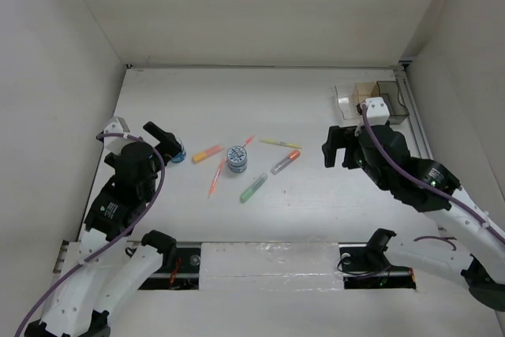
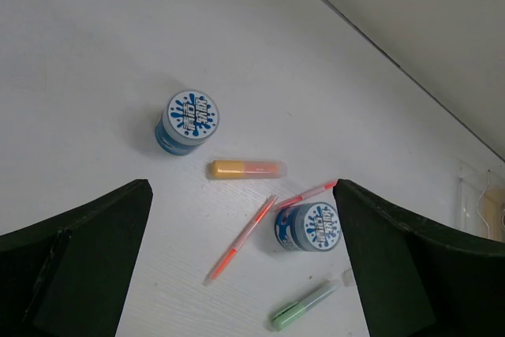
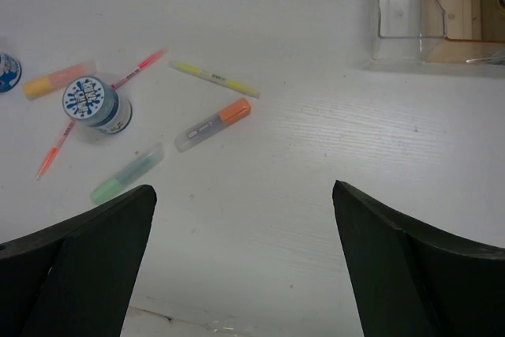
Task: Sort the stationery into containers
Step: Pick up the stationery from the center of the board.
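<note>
My right gripper should go on moving, open, toward the middle pot (image 1: 237,154), which stands upright and taller than the pens around it, until my fingers straddle its sides (image 1: 237,166).
One blue-and-white pot (image 1: 237,158) stands mid-table among the pens. A second pot (image 1: 178,155) stands just beside my left gripper (image 1: 167,141), which is open and empty above the table. Round the middle pot lie a yellow-orange marker (image 1: 207,153), a thin orange pen (image 1: 216,177), a thin red pen (image 1: 248,141), a yellow pen (image 1: 280,144), an orange-capped grey marker (image 1: 285,162) and a green marker (image 1: 253,188). The clear organiser (image 1: 371,100) stands at the far right. My right gripper (image 1: 335,146) is open and empty, between the pens and the organiser.
White walls close the table in on the left, back and right. The left wrist view shows both pots (image 2: 189,120) (image 2: 308,226). The right wrist view shows the organiser (image 3: 426,13) at the top right, partly amber-tinted.
</note>
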